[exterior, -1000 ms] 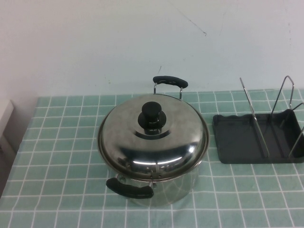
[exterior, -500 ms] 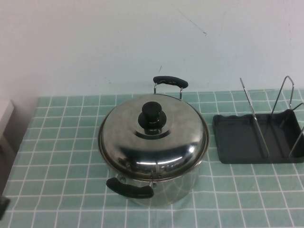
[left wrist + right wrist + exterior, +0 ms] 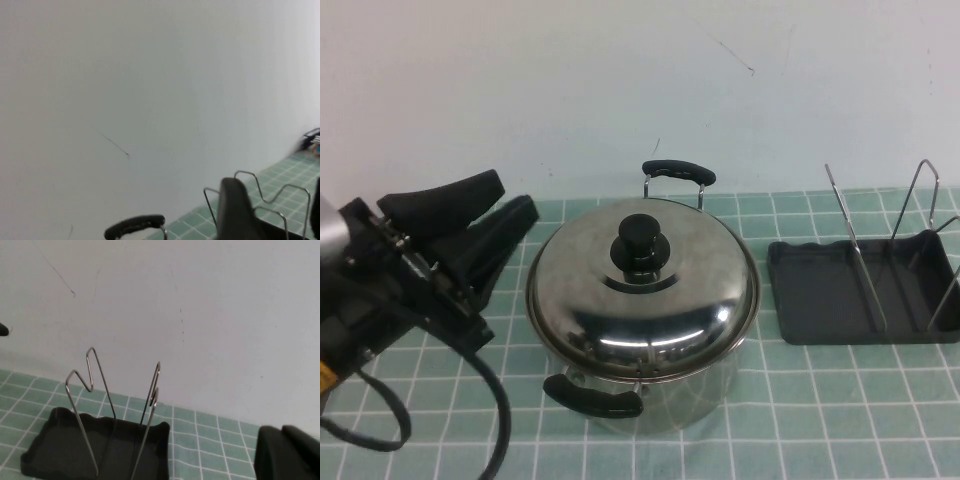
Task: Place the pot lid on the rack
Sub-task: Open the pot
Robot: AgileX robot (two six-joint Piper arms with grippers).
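Note:
The rack's upright wire loops have a gap (image 3: 910, 279) between them, so I expect the pot lid (image 3: 645, 286) to stand on its edge and lean when I set it there.
The pot lid (image 3: 642, 285), shiny steel with a black knob (image 3: 640, 243), sits on the steel pot (image 3: 660, 395) in the middle of the table. The rack (image 3: 820, 300), a dark grey tray with upright wire loops, stands to the right of the pot. It also shows in the left wrist view (image 3: 272, 192) and the right wrist view (image 3: 60, 447). My left gripper (image 3: 517, 195) is open and empty, raised just left of the pot, pointing toward the lid. In its wrist view the left gripper (image 3: 277, 215) has wide-apart fingers. My right gripper (image 3: 283, 450) is shut and empty, near the rack, outside the high view.
A green tiled cloth (image 3: 800, 400) covers the table, with a white wall behind. The pot's black handles stick out at the back (image 3: 678, 172) and front (image 3: 592, 398). The left arm's cable (image 3: 495, 410) hangs over the table's front left.
My left arm has come into the high view from the lower left and risen beside the pot. The lid, pot and rack have not moved.

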